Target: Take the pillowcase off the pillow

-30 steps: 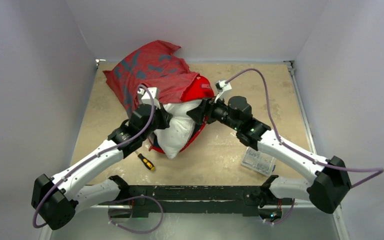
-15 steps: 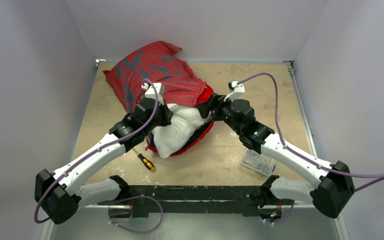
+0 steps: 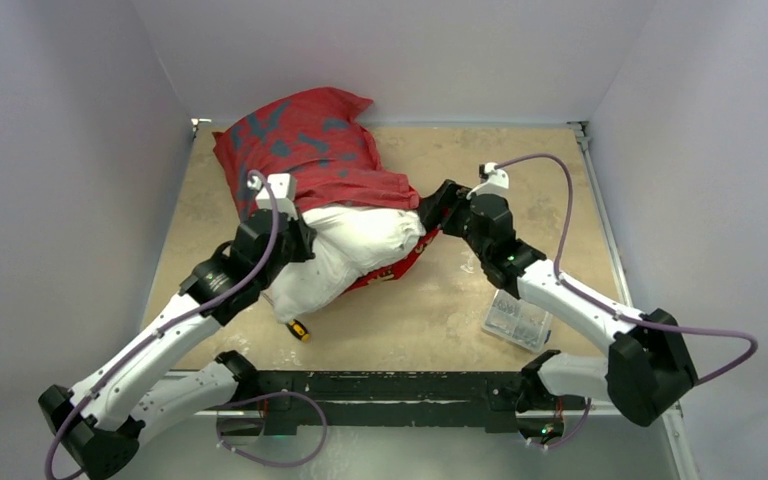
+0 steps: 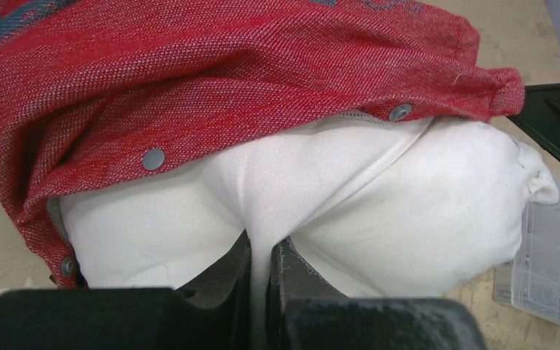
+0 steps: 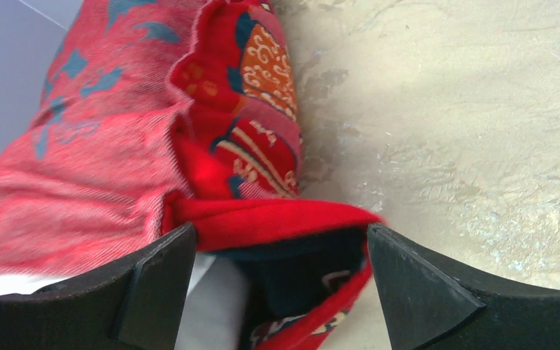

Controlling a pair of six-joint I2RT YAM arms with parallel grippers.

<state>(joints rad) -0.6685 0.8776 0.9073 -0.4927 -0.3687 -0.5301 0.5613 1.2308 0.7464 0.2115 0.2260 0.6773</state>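
Note:
I should take the pillow's fold with my right gripper to free my left gripper for the pillowcase's rim, because that rim lies loose over the pillow beside my busy left gripper.
The red pillowcase with grey-blue marks lies at the back left and covers the far end of the white pillow. The pillow's near end sticks out of the pillowcase's opening. My left gripper is shut on a pinched fold of the pillow, just below the snap-studded rim of the pillowcase; its jaws show white cloth squeezed between them. My right gripper is open, its jaws wide apart around the pillowcase's red rim and dark inner side, without pinching it.
A yellow-handled screwdriver lies near the pillow's near corner. A clear plastic box sits on the table at the near right and also shows in the left wrist view. Grey walls enclose the table on three sides.
My left gripper has moved left and nearer, dragging the pillow so more white shows. My right gripper has moved right and farther back. The pillowcase has shifted slightly right.

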